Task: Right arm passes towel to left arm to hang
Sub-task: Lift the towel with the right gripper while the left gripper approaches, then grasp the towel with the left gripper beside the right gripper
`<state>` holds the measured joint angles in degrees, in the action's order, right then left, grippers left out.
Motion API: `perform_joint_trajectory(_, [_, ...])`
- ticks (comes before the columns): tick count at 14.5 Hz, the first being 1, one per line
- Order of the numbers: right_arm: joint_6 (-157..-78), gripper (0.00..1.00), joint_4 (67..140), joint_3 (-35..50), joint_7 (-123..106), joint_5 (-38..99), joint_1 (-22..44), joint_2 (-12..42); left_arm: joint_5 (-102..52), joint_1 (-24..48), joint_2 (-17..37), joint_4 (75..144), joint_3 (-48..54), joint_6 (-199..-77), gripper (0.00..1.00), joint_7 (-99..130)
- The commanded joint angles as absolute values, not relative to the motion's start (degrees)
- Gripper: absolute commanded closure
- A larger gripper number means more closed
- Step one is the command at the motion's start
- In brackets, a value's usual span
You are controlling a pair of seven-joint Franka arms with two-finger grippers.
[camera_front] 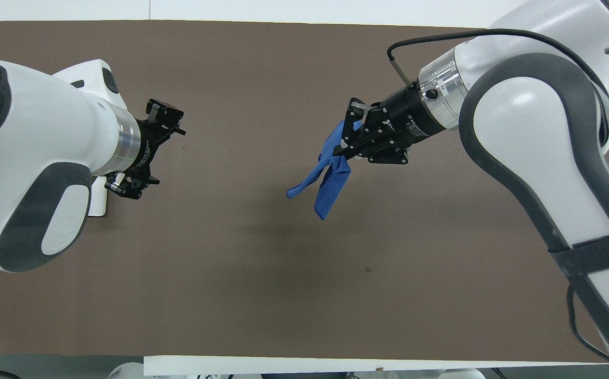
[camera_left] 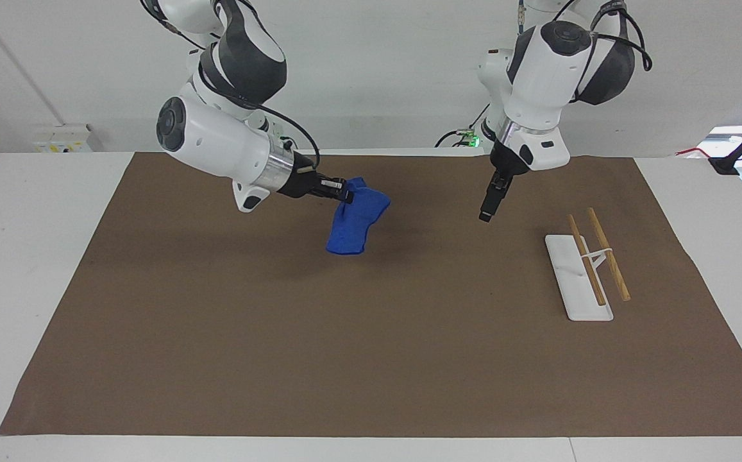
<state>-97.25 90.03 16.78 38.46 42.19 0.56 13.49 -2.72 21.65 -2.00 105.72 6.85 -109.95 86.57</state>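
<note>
I can see the royal-blue towel's loose corner (camera_front: 300,187) sticking out toward my left gripper's open fingers across a clear gap, so the gripper should keep going toward that corner (camera_front: 294,191) and close there.
My right gripper (camera_left: 347,192) is shut on the royal-blue towel (camera_left: 354,221) and holds it up in the air over the middle of the brown mat. The towel hangs bunched from the fingers; in the overhead view it (camera_front: 328,176) trails below the right gripper (camera_front: 347,134). My left gripper (camera_left: 485,216) is open and empty, raised over the mat between the towel and the rack, fingers pointing down. In the overhead view the left gripper (camera_front: 166,155) faces the towel with a wide gap between them.
The wooden-rod rack (camera_left: 592,260) on its white base (camera_left: 569,282) stands at the left arm's end of the mat. In the overhead view my left arm covers it but for a corner of the base (camera_front: 99,204). The brown mat (camera_left: 371,359) covers the table.
</note>
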Motion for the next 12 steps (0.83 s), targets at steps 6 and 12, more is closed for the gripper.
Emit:
perform_joint_trajectory(6, [-106.3,1.0,92.2,17.1,49.9,50.4,4.5,12.7,-8.7,29.4,-1.8,109.2,6.0,-116.6,0.03,102.8])
perform_joint_trajectory(12, [-110.0,1.0,92.6,17.1,54.1,50.4,6.4,12.7,-8.7,31.3,-2.1,110.6,5.9,-116.5,0.18,101.8])
